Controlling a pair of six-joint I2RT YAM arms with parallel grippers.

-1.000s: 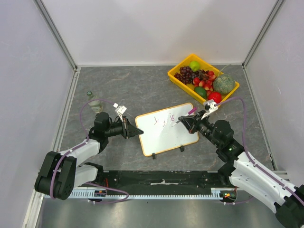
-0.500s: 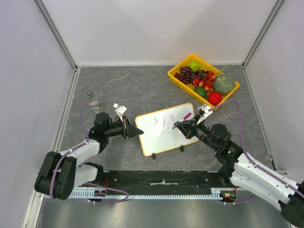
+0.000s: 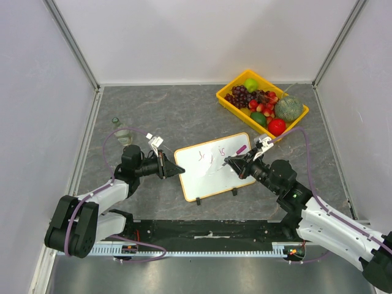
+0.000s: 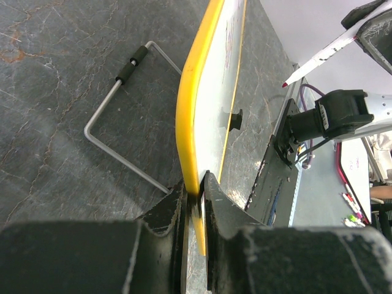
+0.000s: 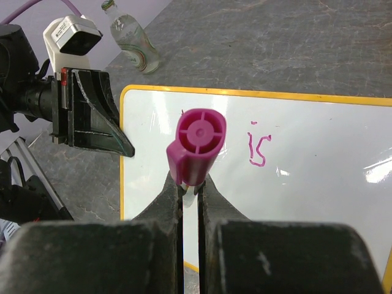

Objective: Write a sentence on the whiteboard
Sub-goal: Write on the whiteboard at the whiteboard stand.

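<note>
My left gripper's fingers are holding the whiteboard [image 4: 215, 101] at a slant, so next I open them and grip its yellow edge [image 4: 187, 131] squarely before my right gripper writes more.
The whiteboard [image 3: 208, 174] stands tilted on its wire stand [image 4: 122, 141] mid-table, its yellow-framed edge [image 4: 195, 116] seen end-on in the left wrist view. Pinkish-red writing [image 3: 211, 154] runs along its upper part, and "is" [image 5: 258, 147] reads clearly. My left gripper [image 3: 176, 169] is shut on the board's left edge [image 4: 197, 195]. My right gripper [image 3: 236, 161] is shut on a marker with a magenta end [image 5: 200, 144] and hangs over the board's right half [image 5: 190, 187]. The marker tip [image 4: 285, 82] looks slightly off the board's face.
A yellow tray [image 3: 228, 92] of fruit and vegetables sits at the back right. A small glass bottle [image 3: 122, 130] stands behind the left arm, also in the right wrist view [image 5: 131, 40]. Enclosure walls ring the table.
My right gripper has moved a little left and nearer with the marker, further over the board, then stayed still. The left gripper and the board have not moved.
</note>
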